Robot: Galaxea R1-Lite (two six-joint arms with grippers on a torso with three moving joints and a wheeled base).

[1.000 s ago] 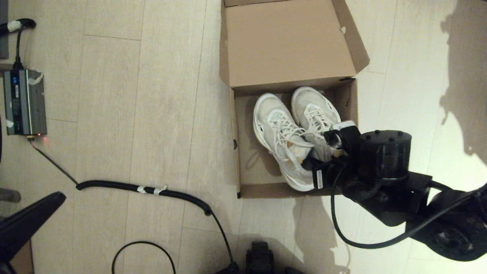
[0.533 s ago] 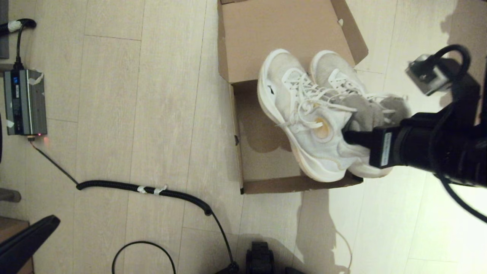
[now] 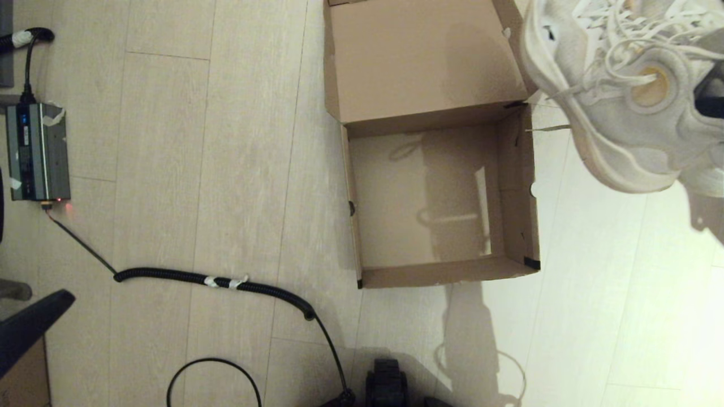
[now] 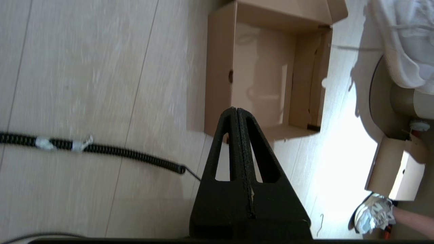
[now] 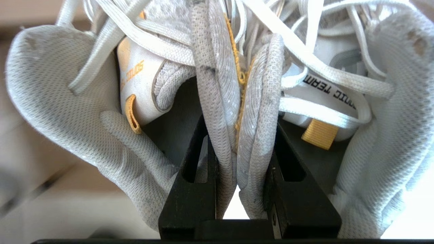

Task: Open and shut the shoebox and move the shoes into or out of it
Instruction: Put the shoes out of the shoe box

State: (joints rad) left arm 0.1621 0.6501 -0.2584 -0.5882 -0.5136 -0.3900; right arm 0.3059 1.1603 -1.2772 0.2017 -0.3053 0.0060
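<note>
I should keep lowering both white shoes [image 3: 628, 112] with my right gripper, as they hang clear of the shoebox's side over open floor [image 3: 587, 200], until their soles rest there. Then I should let go.
The brown shoebox [image 3: 520, 186] lies open on the floor, its lid [image 3: 418, 62] folded back at the far side and its inside bare; the left wrist view shows the shoebox [image 4: 220, 67] too. Both white mesh shoes [image 3: 622, 96] hang high at the upper right, past the box's right wall. My right gripper [image 5: 239, 128] is shut on the shoes [image 5: 237, 84], pinching their two inner collars together between its fingers [image 5: 200, 152]. My left gripper [image 4: 236, 110] is shut with nothing in it, hovering well left of the box, at the head view's lower left edge.
A coiled black cable [image 3: 226, 282] runs across the floor left of the box, leading to a grey power unit [image 3: 37, 150] at the far left. In the left wrist view a smaller cardboard box [image 4: 396, 166] and a person's sneakered foot [image 4: 373, 211] stand right of the shoebox.
My right gripper lifted both shoes out of the box and carried them up and to the right; the box now holds nothing. The left arm at the lower left drew back slightly.
</note>
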